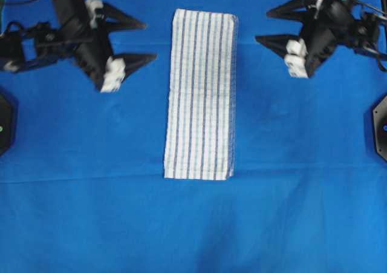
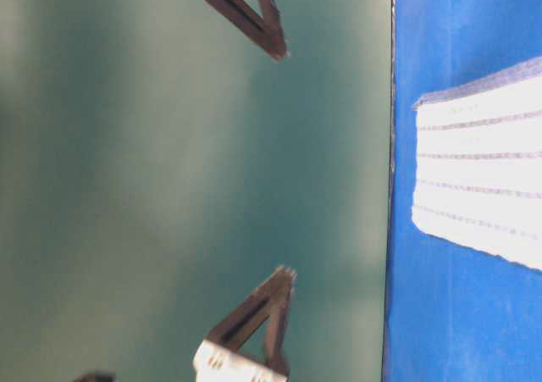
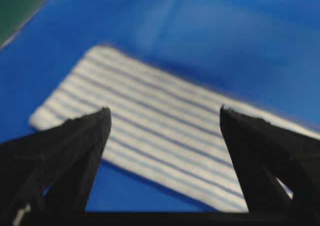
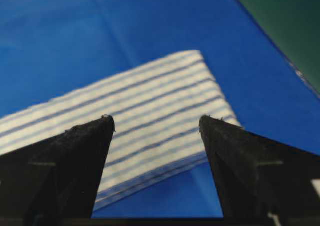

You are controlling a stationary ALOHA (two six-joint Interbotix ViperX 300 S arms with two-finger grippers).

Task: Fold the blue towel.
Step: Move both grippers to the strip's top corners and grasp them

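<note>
The striped towel's far end (image 1: 205, 15) is flat and its corners are free. My left gripper keeps going down toward the nearest corner (image 1: 178, 13) until its fingers are on both sides of it.
The towel (image 1: 201, 94) lies folded into a long narrow strip in the middle of the table, white with thin blue stripes, its layered edges stacked along the right side. My left gripper (image 1: 150, 41) hovers open to the left of its far end, holding nothing. My right gripper (image 1: 262, 25) hovers open to the right of that same end, also holding nothing. In the left wrist view the towel (image 3: 165, 136) shows between and beyond the spread fingers of the left gripper (image 3: 164, 110). The right wrist view shows a towel (image 4: 150, 105) corner beyond the open right gripper (image 4: 155, 118).
A large plain blue cloth (image 1: 193, 224) covers the table under the towel, with soft creases. Black fixtures sit at the left edge (image 1: 3, 123) and the right edge (image 1: 381, 128). A green wall (image 2: 169, 187) fills most of the table-level view.
</note>
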